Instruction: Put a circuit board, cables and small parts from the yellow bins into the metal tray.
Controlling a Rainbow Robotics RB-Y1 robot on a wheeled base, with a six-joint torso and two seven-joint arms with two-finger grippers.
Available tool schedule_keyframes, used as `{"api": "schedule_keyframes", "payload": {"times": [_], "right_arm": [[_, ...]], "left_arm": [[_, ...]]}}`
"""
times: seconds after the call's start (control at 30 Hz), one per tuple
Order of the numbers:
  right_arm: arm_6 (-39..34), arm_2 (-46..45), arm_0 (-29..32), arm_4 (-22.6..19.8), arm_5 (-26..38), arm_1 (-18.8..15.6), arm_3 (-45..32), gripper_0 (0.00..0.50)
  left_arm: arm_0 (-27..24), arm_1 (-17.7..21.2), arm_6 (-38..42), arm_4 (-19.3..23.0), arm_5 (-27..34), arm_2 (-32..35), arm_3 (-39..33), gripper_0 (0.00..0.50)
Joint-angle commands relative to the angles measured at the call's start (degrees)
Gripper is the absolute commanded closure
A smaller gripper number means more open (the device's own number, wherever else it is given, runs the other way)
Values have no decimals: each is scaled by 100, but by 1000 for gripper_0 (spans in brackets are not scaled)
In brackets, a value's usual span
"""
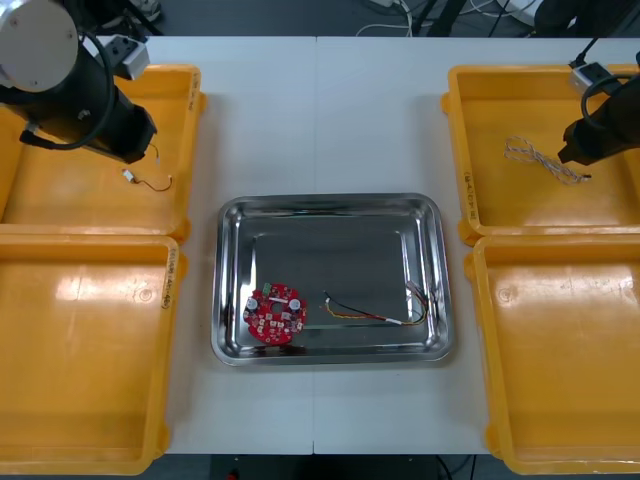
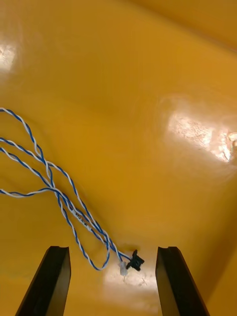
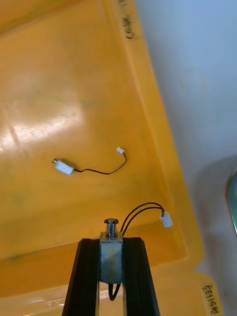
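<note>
I expect an end of the twisted blue and white cable (image 1: 545, 162) to trail over the tray's rim when I lower the cable in, because it lies in loose, open loops (image 1: 519, 150).
My left gripper (image 3: 112, 244) is shut on a small metal part (image 3: 111, 256) with a spring tip and black wires ending in a white plug (image 3: 166, 219). It hangs over the far left yellow bin (image 1: 60, 190), where the gripper (image 1: 148, 150) sits close to the bin's inner wall. Another small metal part (image 3: 64, 168) with a thin wire lies on that bin's floor (image 1: 132, 177). My right gripper (image 2: 113, 281) is open low over the far right bin (image 1: 520, 205), its fingers either side of the plug end of a twisted blue and white cable (image 2: 59, 197) (image 1: 545, 160).
The metal tray (image 1: 330, 215) in the middle holds a round red circuit board (image 1: 275, 313) and a red and yellow cable (image 1: 375, 312). The near left bin (image 1: 80, 360) and near right bin (image 1: 560, 360) stand at the front sides.
</note>
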Motion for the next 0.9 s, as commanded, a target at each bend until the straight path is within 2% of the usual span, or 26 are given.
{"api": "schedule_keyframes", "payload": {"times": [0.03,0.23,0.43,0.6,0.9], "right_arm": [[327,176,-290,-238,-290,93,229,0],[1136,176,-290,-326,-580,119,431,0],[1944,194,-290,-396,-615,146,449,0],[2261,185,-290,-396,-615,163,510,0],[2358,194,-290,-554,-914,225,888,0]], "left_arm": [[151,-154,744,54,46,-338,-532,500],[221,-330,1386,-34,-33,-769,-822,500],[239,-488,1975,-184,-244,-1252,-937,500],[239,-611,2441,-333,-490,-1648,-937,500],[265,-813,3302,-579,-824,-2333,-928,500]]}}
